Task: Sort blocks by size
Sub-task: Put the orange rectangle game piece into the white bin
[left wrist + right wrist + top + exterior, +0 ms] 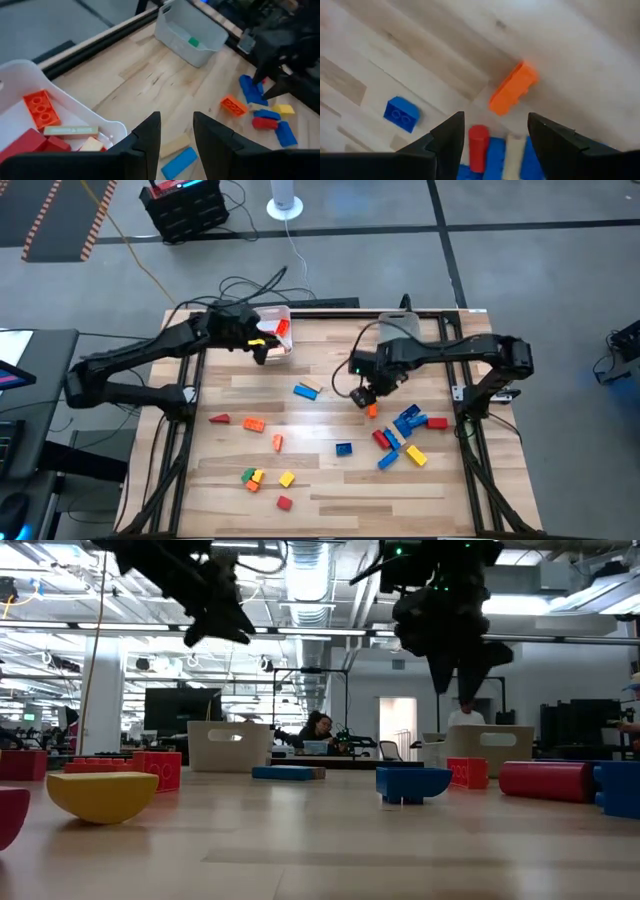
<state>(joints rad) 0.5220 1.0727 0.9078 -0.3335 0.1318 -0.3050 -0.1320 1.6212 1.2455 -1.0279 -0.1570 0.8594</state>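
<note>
My right gripper should hand the orange block [372,411] over to my left gripper, because the orange block is close to my right gripper and far from the bin with red bricks [278,326].
Several blocks lie scattered on the wooden table [330,480]. My left gripper [262,348] hovers open and empty at the near rim of a white bin [75,107], which holds an orange brick [42,109], red bricks and tan bars. My right gripper [364,394] points down, open, above the table's right half. Just beyond its fingertips [492,137] lies an orange block [514,87]. A red block [478,147] and blue and tan ones lie below it. Nothing is between its fingers.
A second, grey bin [192,32] with a green block stands at the far edge, right of the first. Blue, red and yellow blocks [405,430] cluster at the right. A blue bar [305,391] lies mid-table. More blocks [262,476] lie near the left front.
</note>
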